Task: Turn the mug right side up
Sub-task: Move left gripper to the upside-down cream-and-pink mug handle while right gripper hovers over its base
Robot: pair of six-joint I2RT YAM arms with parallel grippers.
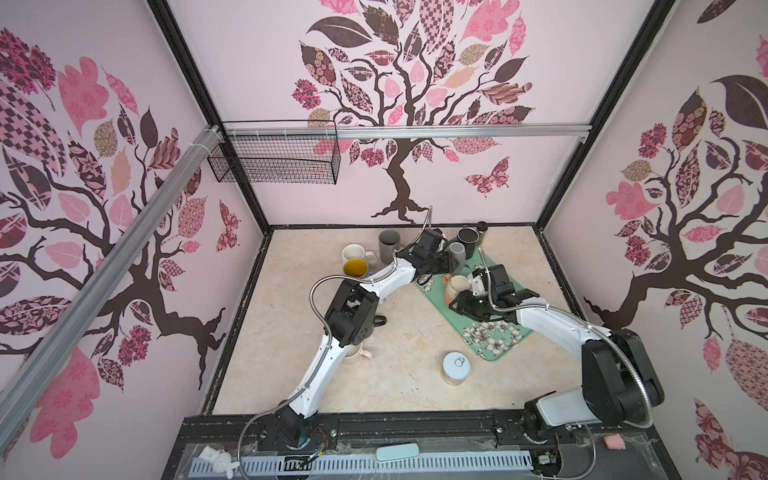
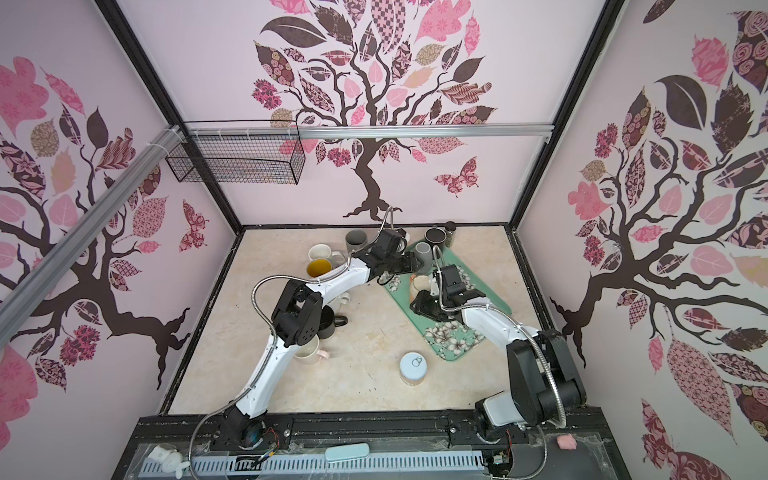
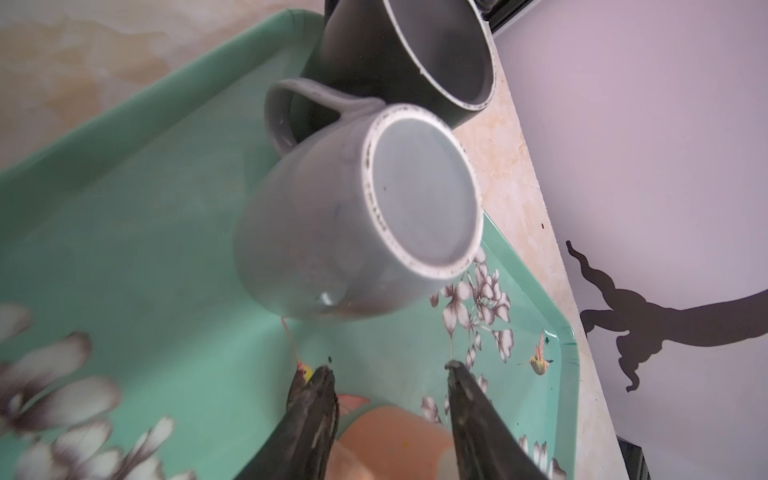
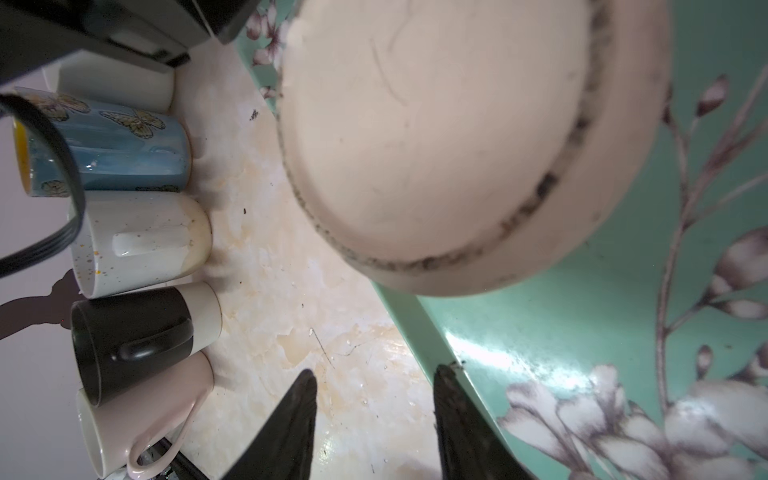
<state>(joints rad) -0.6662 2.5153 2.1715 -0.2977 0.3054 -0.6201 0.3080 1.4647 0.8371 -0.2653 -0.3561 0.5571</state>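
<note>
The upside-down mug's far side is crowded by my left gripper, so my left gripper should move back out of the way while my right gripper grabs the mug's handle and lifts.
The mug, peach-sided with a cream base, stands upside down at the left edge of the green flowered tray. Its scuffed base fills the right wrist view. My left gripper hovers open just over the mug's far side. The blurred peach wall shows in the gap behind the fingers, and nothing is gripped. My right gripper is open and empty beside the mug's near side, over the tray's edge.
A grey mug also stands upside down on the tray, with a dark mug behind it. Several upright mugs crowd the table left of the tray. A lidded can sits at the front.
</note>
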